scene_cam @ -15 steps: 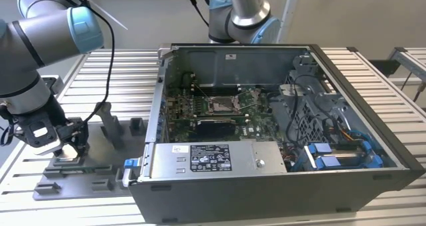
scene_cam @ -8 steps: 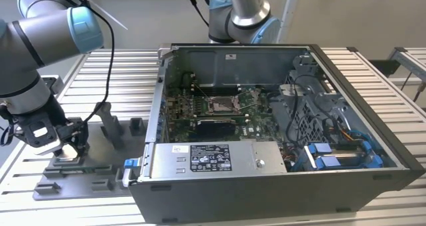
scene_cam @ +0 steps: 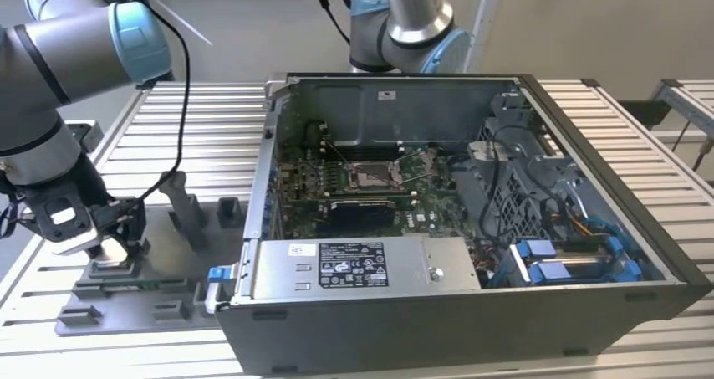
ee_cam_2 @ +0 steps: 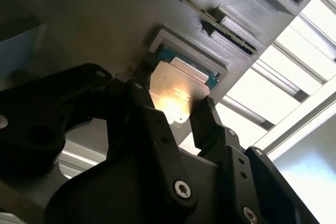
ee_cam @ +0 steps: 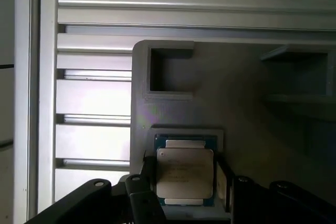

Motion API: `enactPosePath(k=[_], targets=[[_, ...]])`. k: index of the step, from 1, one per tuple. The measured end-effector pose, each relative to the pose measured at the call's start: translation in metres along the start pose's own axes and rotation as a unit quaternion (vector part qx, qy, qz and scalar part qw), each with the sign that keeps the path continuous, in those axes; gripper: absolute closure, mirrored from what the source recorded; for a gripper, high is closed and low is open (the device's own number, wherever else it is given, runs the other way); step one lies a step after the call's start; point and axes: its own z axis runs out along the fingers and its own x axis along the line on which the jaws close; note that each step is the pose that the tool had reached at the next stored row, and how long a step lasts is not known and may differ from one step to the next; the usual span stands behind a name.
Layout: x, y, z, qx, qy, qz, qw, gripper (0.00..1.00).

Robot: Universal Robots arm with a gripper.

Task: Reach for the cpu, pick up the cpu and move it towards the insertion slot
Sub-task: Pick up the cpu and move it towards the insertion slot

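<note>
I expect the cpu point(ee_cam: 185, 173) will come free and leave the grey fixture block behind when I lift, because the nest's rim point(ee_cam: 186, 130) leaves its silvery top uncovered.
The cpu point(ee_cam: 185, 167) lies flat, silvery face up, in a square nest of the grey fixture block point(ee_cam: 247, 108). In the second wrist view light glares off the cpu point(ee_cam_2: 177, 83). My gripper point(ee_cam: 185, 182) is closing on it, one black finger point(ee_cam: 148, 178) along each of two opposite edges. In the exterior view the gripper point(scene_cam: 112, 249) is low over the fixture tray point(scene_cam: 167, 299) at that view's left. The insertion slot point(scene_cam: 369, 174) sits on the green board inside the open computer case, far from the gripper.
The open computer case point(scene_cam: 580, 170) has tall metal walls, a power supply point(scene_cam: 357, 266) at the front and blue cable clips. Upright grey posts point(scene_cam: 187, 216) stand on the tray beside the gripper. A second robot arm point(scene_cam: 407, 28) stands behind the case. The table is slatted aluminium.
</note>
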Motion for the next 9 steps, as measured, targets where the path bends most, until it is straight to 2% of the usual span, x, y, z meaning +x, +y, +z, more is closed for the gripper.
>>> enactPosePath(k=[4, 9], targets=[[0.0000, 0.0002, -0.0058, 0.0000, 0.0000, 0.000, 1.00000, 1.00], [0.0000, 0.0004, -0.0090, 0.0000, -0.0001, 0.000, 1.00000, 1.00]])
